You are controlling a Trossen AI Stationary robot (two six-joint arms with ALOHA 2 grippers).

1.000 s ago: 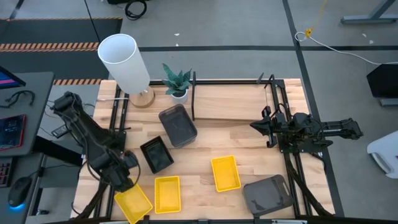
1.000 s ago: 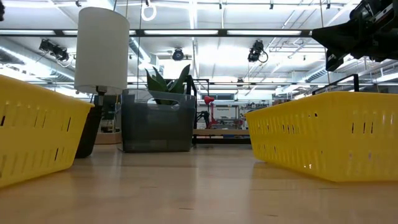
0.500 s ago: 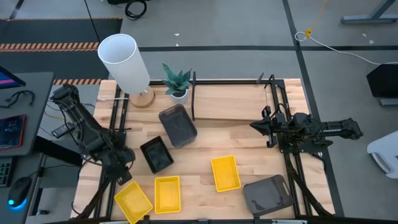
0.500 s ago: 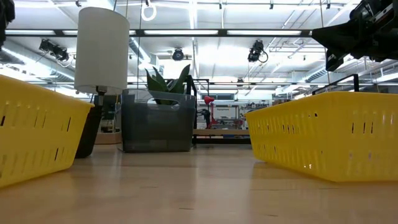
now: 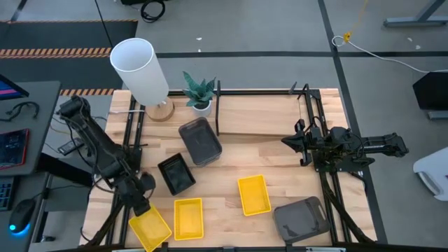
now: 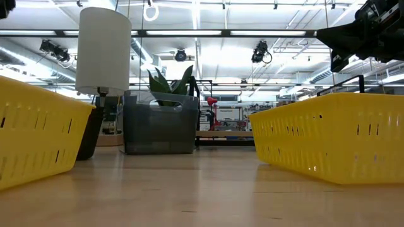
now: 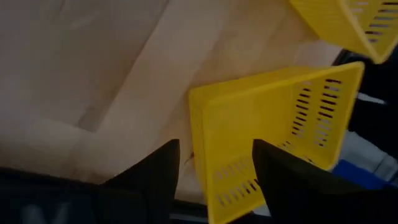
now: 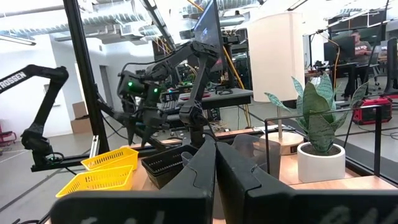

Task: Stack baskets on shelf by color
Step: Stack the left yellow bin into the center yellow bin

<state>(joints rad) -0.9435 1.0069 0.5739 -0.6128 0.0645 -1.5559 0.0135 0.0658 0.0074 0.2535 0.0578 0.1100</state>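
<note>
When I lower the yellow basket (image 5: 150, 229) into its neighbour, the yellow basket should nest with the rims close together: both have matching open tops (image 5: 188, 218).
My left gripper (image 5: 139, 201) (image 7: 216, 145) hangs open over the table's near left corner. Its fingers stand on either side of the end wall of a yellow basket (image 5: 149, 227) (image 7: 267, 130), which lies askew on its base there. I cannot see them touch it. A second yellow basket (image 5: 187, 217) lies next to it and a third (image 5: 253, 194) farther right. A black basket (image 5: 176, 173) and a grey basket (image 5: 200, 141) rest mid-table. Another grey basket (image 5: 301, 218) lies at the near right. My right gripper (image 5: 288, 142) (image 8: 215, 163) waits shut by the shelf (image 5: 259, 115).
A white cylinder lamp (image 5: 140, 66) and a small potted plant (image 5: 199, 91) stand at the far left beside the shelf's black frame rods (image 5: 218, 108). Bare wood shows between the baskets and the shelf (image 5: 231, 164). A desk with a mouse lies beyond the left edge.
My left gripper drew back from the corner yellow basket toward the far edge, then came down toward it again. The basket stays in the near left corner. My right arm has kept still.
</note>
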